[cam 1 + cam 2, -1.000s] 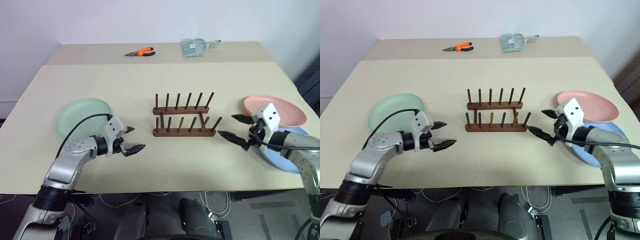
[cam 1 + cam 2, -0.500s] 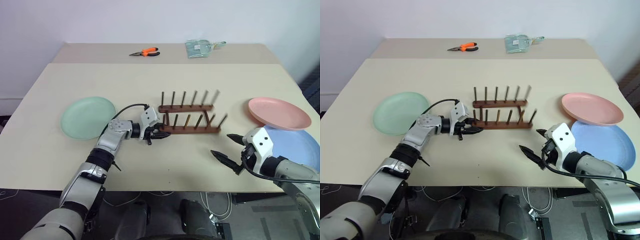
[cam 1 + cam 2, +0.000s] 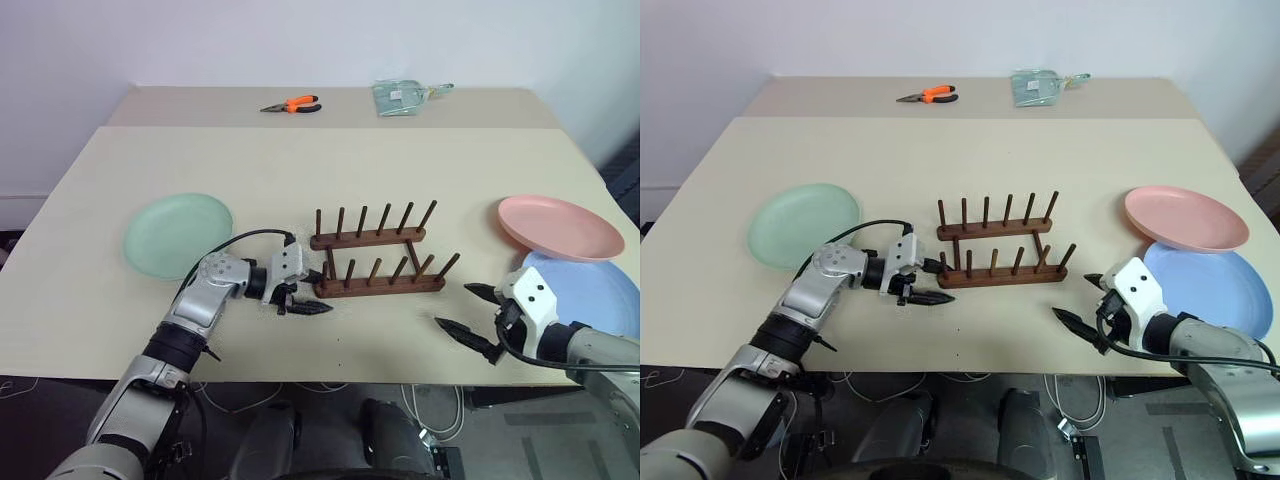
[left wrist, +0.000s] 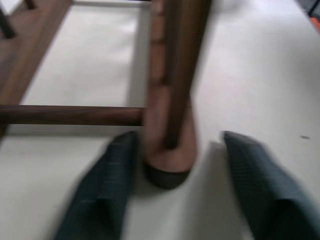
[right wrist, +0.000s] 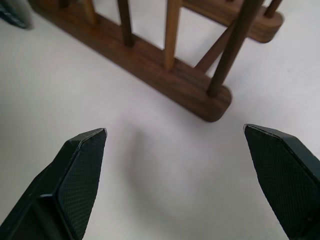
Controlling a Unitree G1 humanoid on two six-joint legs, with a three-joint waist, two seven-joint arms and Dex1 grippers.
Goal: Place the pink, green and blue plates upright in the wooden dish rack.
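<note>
The pink plate rests across the blue plate's rim (image 3: 566, 259), a long way from the robot's left gripper, so next the right gripper carries the pink plate (image 3: 562, 226) to the rack first.
The wooden dish rack (image 3: 377, 257) stands mid-table with bare pegs. My left gripper (image 3: 306, 290) is at its left end, open; in the left wrist view its fingers (image 4: 100, 195) straddle the rounded end of the near base bar (image 4: 167, 160). The green plate (image 3: 178, 235) lies flat to the left of that arm. At the right, the pink plate (image 3: 558, 227) overlaps the far rim of the blue plate (image 3: 603, 300). My right gripper (image 3: 465, 309) hovers open and empty just off the rack's near right corner (image 5: 215, 107), left of the blue plate.
Orange-handled pliers (image 3: 293, 104) and a teal dustpan with a handle (image 3: 405, 97) lie on the far table section. The table's near edge (image 3: 330, 382) runs just below both grippers.
My left gripper reached the rack's left end, shut there half a second ago, and has opened again. The rack slid toward me. My right gripper drew back from the rack.
</note>
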